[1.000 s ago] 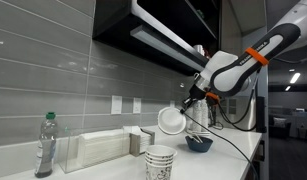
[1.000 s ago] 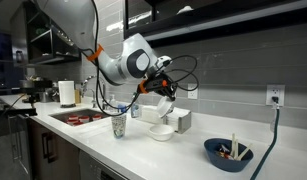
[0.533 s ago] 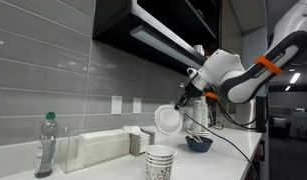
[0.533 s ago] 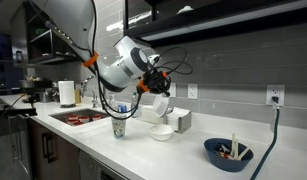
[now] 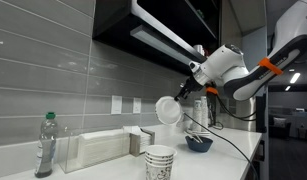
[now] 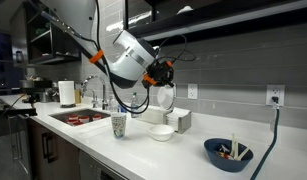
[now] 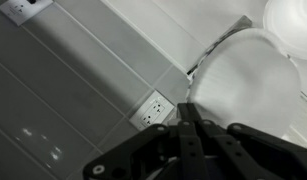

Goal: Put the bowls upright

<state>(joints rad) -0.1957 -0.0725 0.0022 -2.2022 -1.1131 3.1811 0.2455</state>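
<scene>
The white bowl (image 6: pixel 166 97) is on its side, high up over the white dish. Next, my gripper brings the bowl down to the dish (image 6: pixel 163 132), still tipped, before it opens.
My gripper (image 5: pixel 182 101) is shut on the rim of the white bowl (image 5: pixel 168 110) and holds it in the air, tipped on its side, well above the counter. It also shows in an exterior view (image 6: pixel 165 97) near the wall. In the wrist view the closed fingers (image 7: pixel 188 112) pinch the bowl's edge (image 7: pixel 248 85). The dark blue bowl (image 5: pixel 199 143) stands upright on the counter below and beyond the gripper. In an exterior view (image 6: pixel 229 153) it stands far off to the side with small items in it.
A stack of white patterned cups (image 5: pixel 160 160) (image 6: pixel 119 124) stands near the counter's front edge. A second white dish (image 6: pixel 162 131) sits under the gripper. A plastic bottle (image 5: pixel 46 145), a napkin box (image 5: pixel 98 148), a sink (image 6: pixel 78 117) and wall outlets (image 7: pixel 153 108) are nearby.
My gripper has lifted the white bowl a little higher and swung it closer to the wall, turning it slightly. The things on the counter have not moved.
</scene>
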